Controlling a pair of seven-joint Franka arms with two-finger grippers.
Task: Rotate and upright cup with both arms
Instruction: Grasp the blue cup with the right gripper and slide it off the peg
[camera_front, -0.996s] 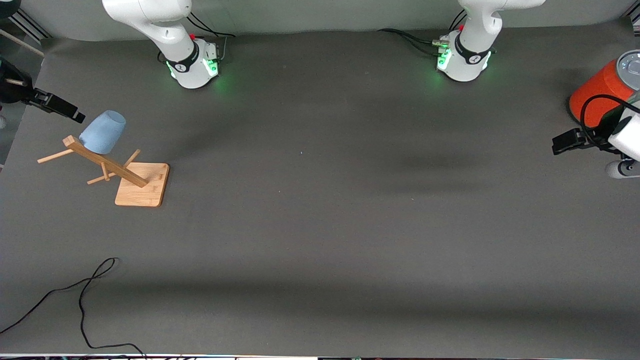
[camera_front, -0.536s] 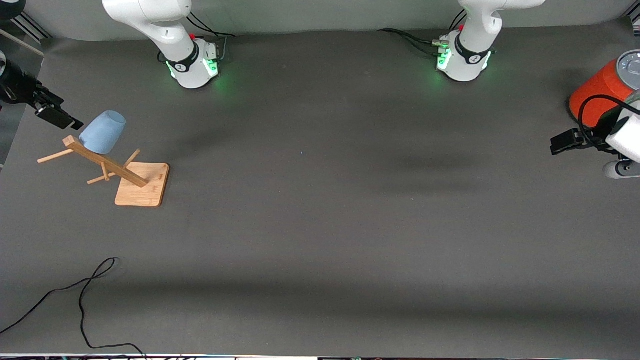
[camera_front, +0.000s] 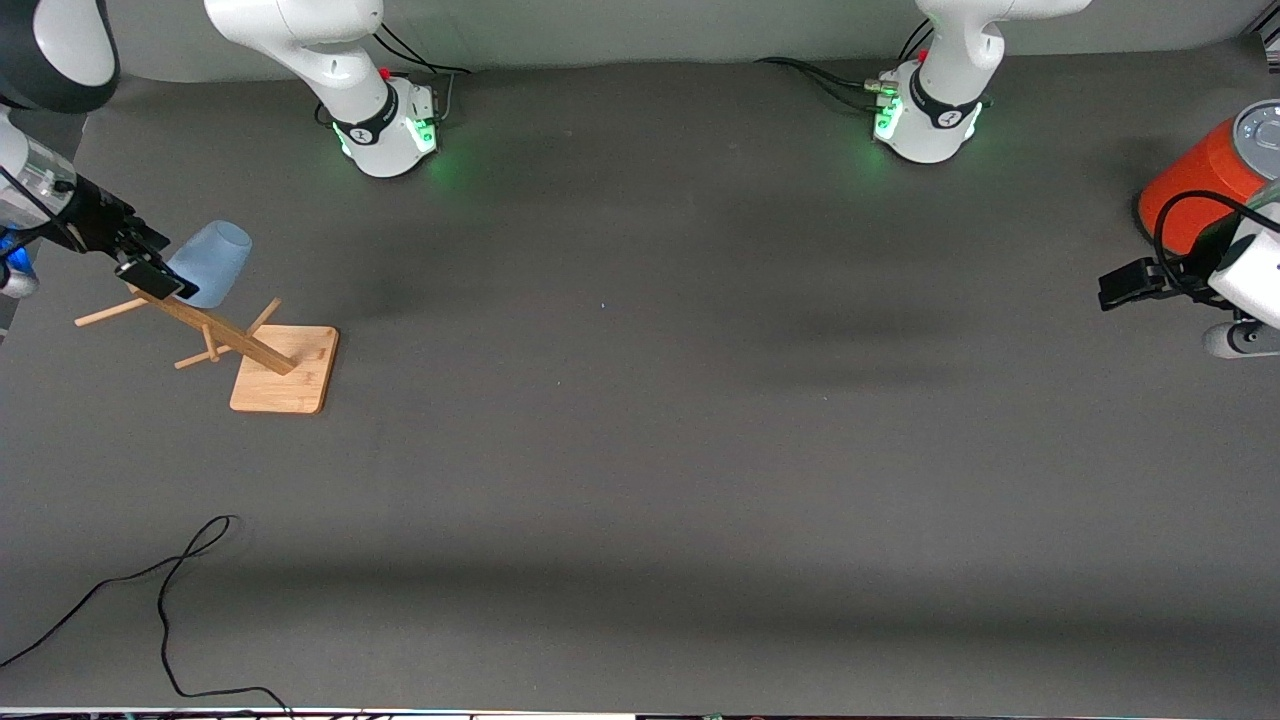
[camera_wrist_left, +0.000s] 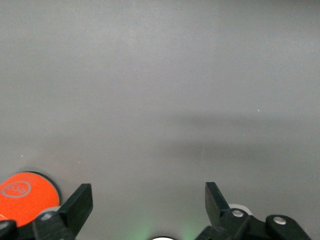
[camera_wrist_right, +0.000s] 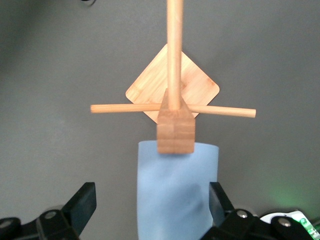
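The light-blue cup (camera_front: 215, 262) should slide off its peg when I pull it, and the wooden peg rack should stay in place, because the cross pegs (camera_front: 110, 312) are straight.
The light-blue cup (camera_front: 214, 260) hangs mouth-down and tilted on a peg at the top of the wooden peg rack (camera_front: 285, 372), near the right arm's end of the table. My right gripper (camera_front: 152, 260) is open at the cup's side. In the right wrist view the cup (camera_wrist_right: 175, 197) lies between the open fingers (camera_wrist_right: 82, 202), closer to one of them, and no grip shows. My left gripper (camera_front: 1125, 283) is open and empty over the table's edge at the left arm's end. It waits there, and its wrist view (camera_wrist_left: 147, 200) shows only bare table ahead.
A large orange cylinder with a grey lid (camera_front: 1195, 185) stands beside my left gripper and also shows in the left wrist view (camera_wrist_left: 22, 192). The rack's post (camera_wrist_right: 174, 55) and cross pegs stick out around the cup. A black cable (camera_front: 165, 600) lies near the front edge.
My right gripper has moved in from the table's edge toward the cup, and its fingers now straddle it. The cup and rack have not moved. The left gripper has barely shifted.
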